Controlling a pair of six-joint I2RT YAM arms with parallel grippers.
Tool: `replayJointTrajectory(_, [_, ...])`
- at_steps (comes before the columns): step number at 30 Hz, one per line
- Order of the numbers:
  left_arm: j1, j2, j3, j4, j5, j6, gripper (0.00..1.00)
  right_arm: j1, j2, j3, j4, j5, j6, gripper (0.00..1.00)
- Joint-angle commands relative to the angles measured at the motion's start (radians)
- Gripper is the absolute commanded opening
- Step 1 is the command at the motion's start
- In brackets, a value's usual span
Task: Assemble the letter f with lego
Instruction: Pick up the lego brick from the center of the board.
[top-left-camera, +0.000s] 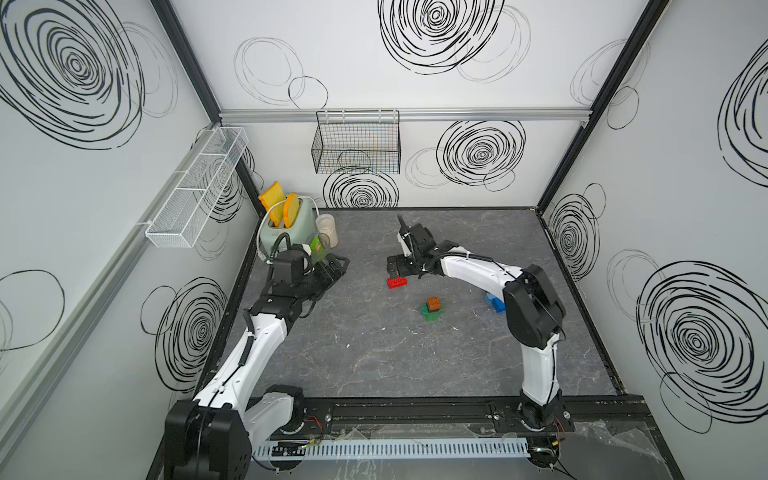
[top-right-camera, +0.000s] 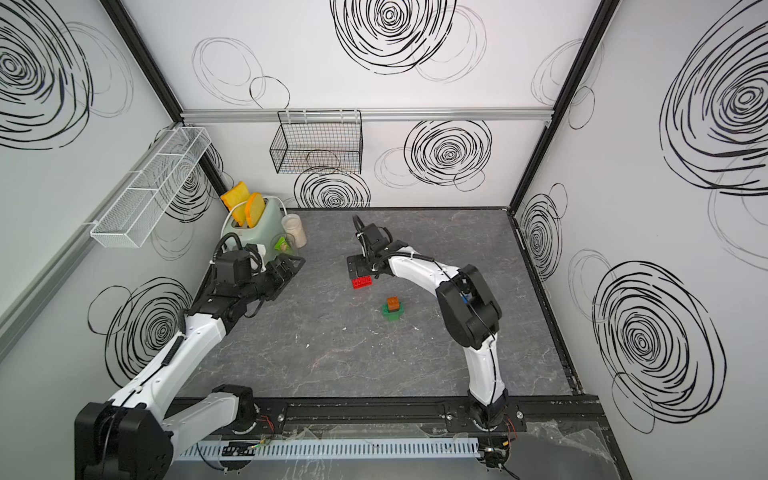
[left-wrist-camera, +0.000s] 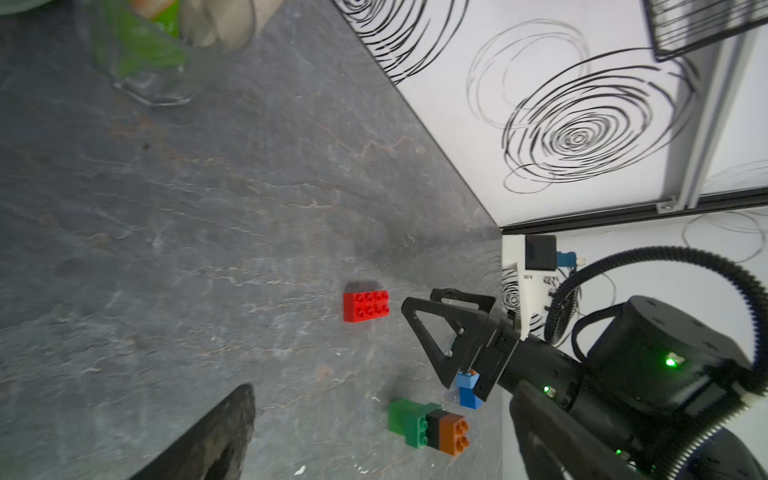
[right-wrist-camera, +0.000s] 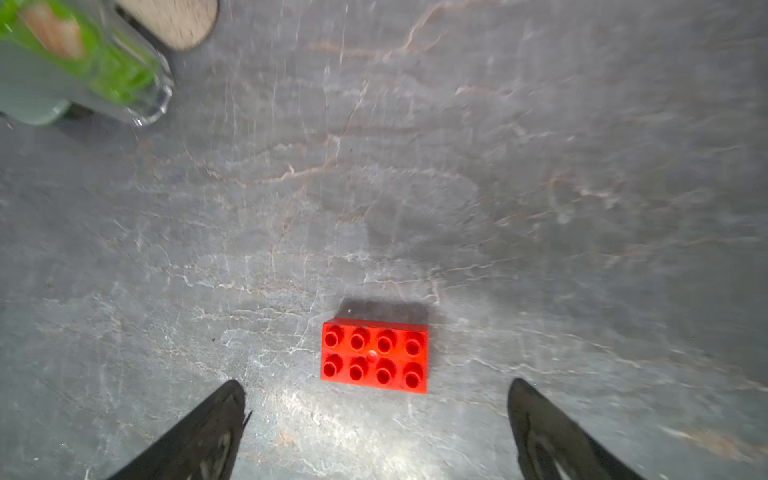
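Observation:
The short ends (right-wrist-camera: 424, 359) of the red brick (top-left-camera: 397, 282) face the open fingers of my right gripper. I should keep going down until the fingers are on both sides of the brick, and then close them.
A red eight-stud lego brick (top-left-camera: 397, 282) (top-right-camera: 362, 283) (left-wrist-camera: 366, 306) (right-wrist-camera: 374, 355) lies flat on the grey table. My right gripper (top-left-camera: 398, 266) (right-wrist-camera: 376, 386) hangs just above and beside it, open, with its fingers (right-wrist-camera: 220, 415) wide apart and empty. A small lego stack (top-left-camera: 433, 309) (top-right-camera: 393, 308) (left-wrist-camera: 428, 424), green below, black in the middle and orange on top, stands nearer the table's middle. A blue brick (top-left-camera: 494, 301) (left-wrist-camera: 469, 390) is partly hidden behind the right arm. My left gripper (top-left-camera: 338, 266) (top-right-camera: 293, 266) (left-wrist-camera: 384, 388) is open and empty near the toaster.
A green toaster (top-left-camera: 286, 226) with two toast slices, a pale jar (top-left-camera: 327, 230) and a clear glass (top-left-camera: 319, 245) (right-wrist-camera: 124, 83) holding a green packet crowd the back left corner. A black wire basket (top-left-camera: 357, 143) and a white mesh rack (top-left-camera: 199, 187) hang on the walls.

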Motion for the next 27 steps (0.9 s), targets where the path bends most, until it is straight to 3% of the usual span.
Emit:
replayJointTrajectory(1, [0.042, 0.025, -0.045, -0.061, 0.082, 0.100, 0.98, 0.018, 0.059, 0.085, -0.087, 0.029, 0.006, 0.99])
replayJointTrajectory(7, [0.062, 0.037, -0.081, -0.016, 0.080, 0.117, 0.98, 0.016, 0.165, 0.168, -0.147, 0.037, 0.049, 0.99])
replayJointTrajectory(13, [0.093, 0.063, -0.124, 0.041, 0.116, 0.122, 0.98, 0.018, 0.182, 0.159, -0.155, 0.036, 0.051, 0.99])
replayJointTrajectory(27, [0.137, 0.055, -0.169, 0.100, 0.167, 0.092, 0.98, 0.047, 0.216, 0.188, -0.193, 0.038, 0.053, 0.85])
